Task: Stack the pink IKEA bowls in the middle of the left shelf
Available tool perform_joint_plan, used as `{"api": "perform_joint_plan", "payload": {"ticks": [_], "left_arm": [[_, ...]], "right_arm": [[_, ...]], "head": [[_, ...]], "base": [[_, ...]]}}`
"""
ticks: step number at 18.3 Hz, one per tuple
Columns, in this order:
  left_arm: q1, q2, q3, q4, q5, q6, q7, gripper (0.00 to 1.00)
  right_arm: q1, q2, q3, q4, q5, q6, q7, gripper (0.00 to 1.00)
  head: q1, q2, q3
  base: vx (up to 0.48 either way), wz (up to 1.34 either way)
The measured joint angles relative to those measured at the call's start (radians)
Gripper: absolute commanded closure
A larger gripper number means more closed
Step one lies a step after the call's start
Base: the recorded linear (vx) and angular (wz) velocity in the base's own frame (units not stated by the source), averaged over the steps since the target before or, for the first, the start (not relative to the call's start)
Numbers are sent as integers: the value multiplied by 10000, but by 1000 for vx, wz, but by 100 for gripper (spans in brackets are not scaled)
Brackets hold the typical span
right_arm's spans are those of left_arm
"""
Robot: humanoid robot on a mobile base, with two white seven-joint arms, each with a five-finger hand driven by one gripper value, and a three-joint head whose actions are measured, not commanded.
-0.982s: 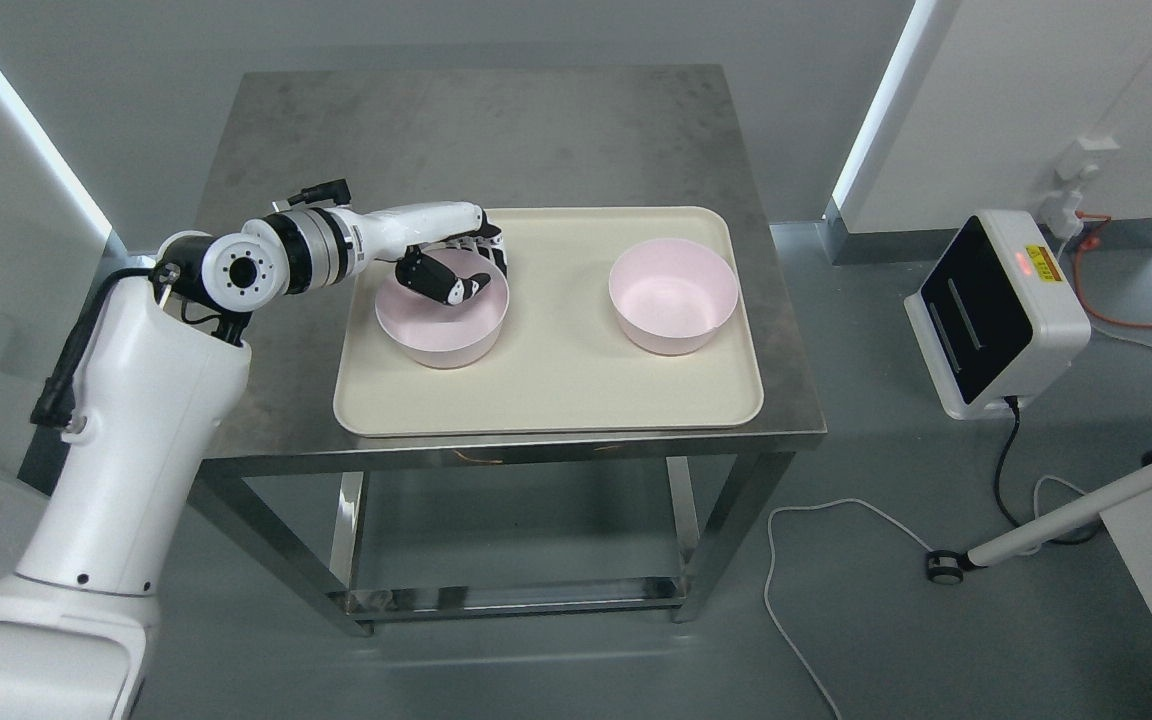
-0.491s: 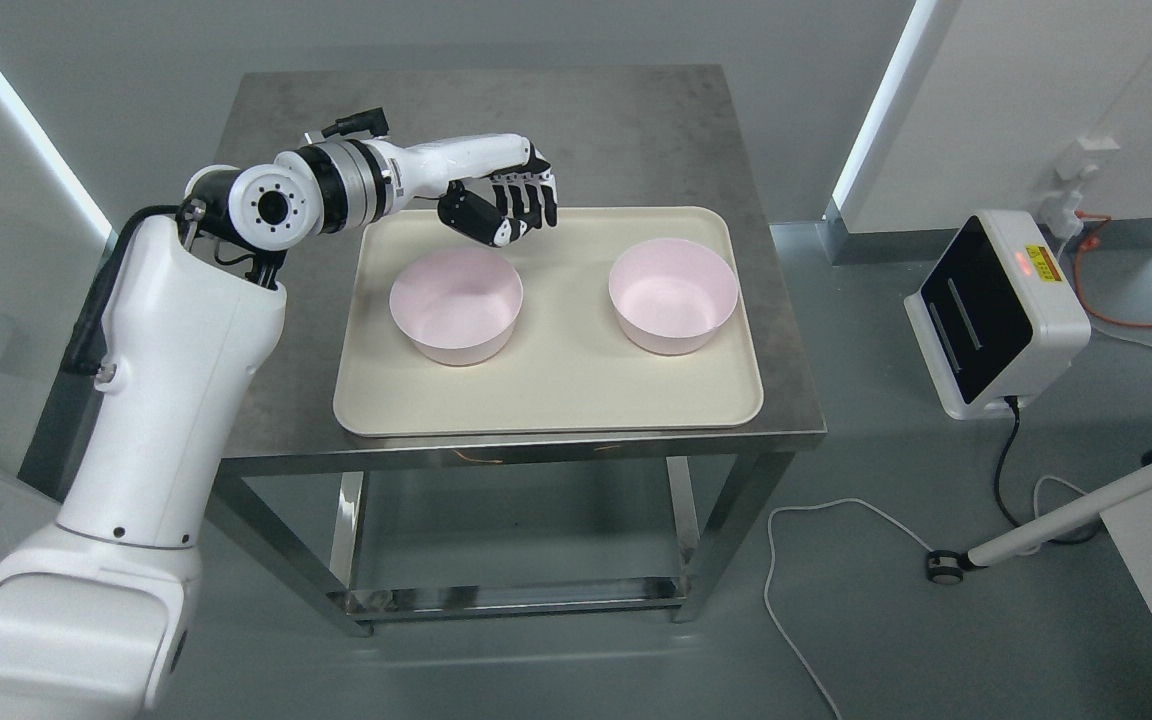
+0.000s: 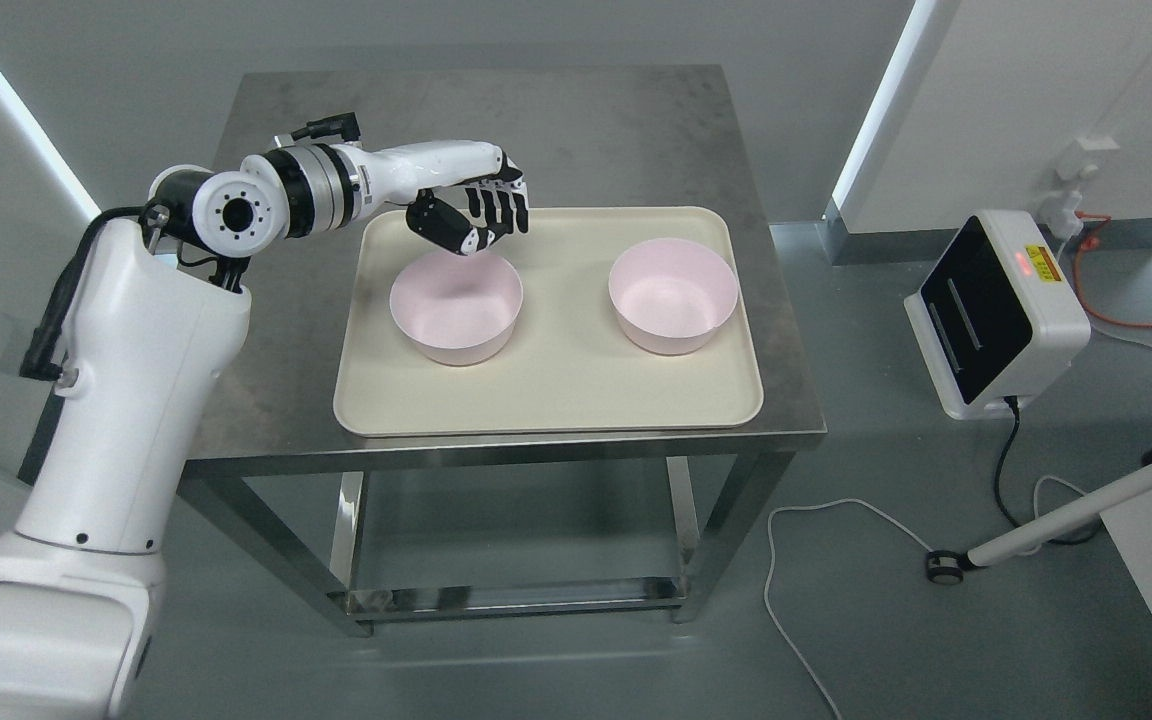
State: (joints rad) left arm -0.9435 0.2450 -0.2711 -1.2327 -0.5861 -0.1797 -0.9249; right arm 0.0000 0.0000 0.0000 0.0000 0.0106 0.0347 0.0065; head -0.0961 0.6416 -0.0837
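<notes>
Once stacked, the bowls will stay nested when the robot carries them, with the upper bowl's rim showing above the lower bowl's rim, because both pink bowls taper toward their bases.
Two pink bowls stand apart on a cream tray on the steel table. The left bowl is near the tray's middle left, the right bowl toward its right side. My left hand hovers just above the far rim of the left bowl, fingers loosely curled and spread, holding nothing. Its white arm reaches in from the lower left. Both bowls are upright and hold nothing.
The steel table has bare surface behind and left of the tray. A white device with a black screen sits on the floor at right, with cables trailing beside the table leg.
One second ago my left hand was in the left bowl; it let go and rose to the tray's far edge, then drifted slightly left and down. The bowl shifted a little right.
</notes>
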Motion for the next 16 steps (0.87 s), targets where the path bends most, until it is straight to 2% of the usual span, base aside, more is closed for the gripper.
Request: {"api": "perform_joint_plan", "payload": {"ticks": [6, 16], "left_arm": [[241, 403, -112, -203, 0, -76, -243, 38], [227, 656, -993, -329, -690, -138, -342, 53]], "right_arm": [[0, 0, 0, 0, -73, 2, 0, 0], [0, 0, 0, 0, -101, 14, 0, 0]], "head": [[0, 0, 0], [0, 0, 0]], "base": [[0, 0], [0, 0]]}}
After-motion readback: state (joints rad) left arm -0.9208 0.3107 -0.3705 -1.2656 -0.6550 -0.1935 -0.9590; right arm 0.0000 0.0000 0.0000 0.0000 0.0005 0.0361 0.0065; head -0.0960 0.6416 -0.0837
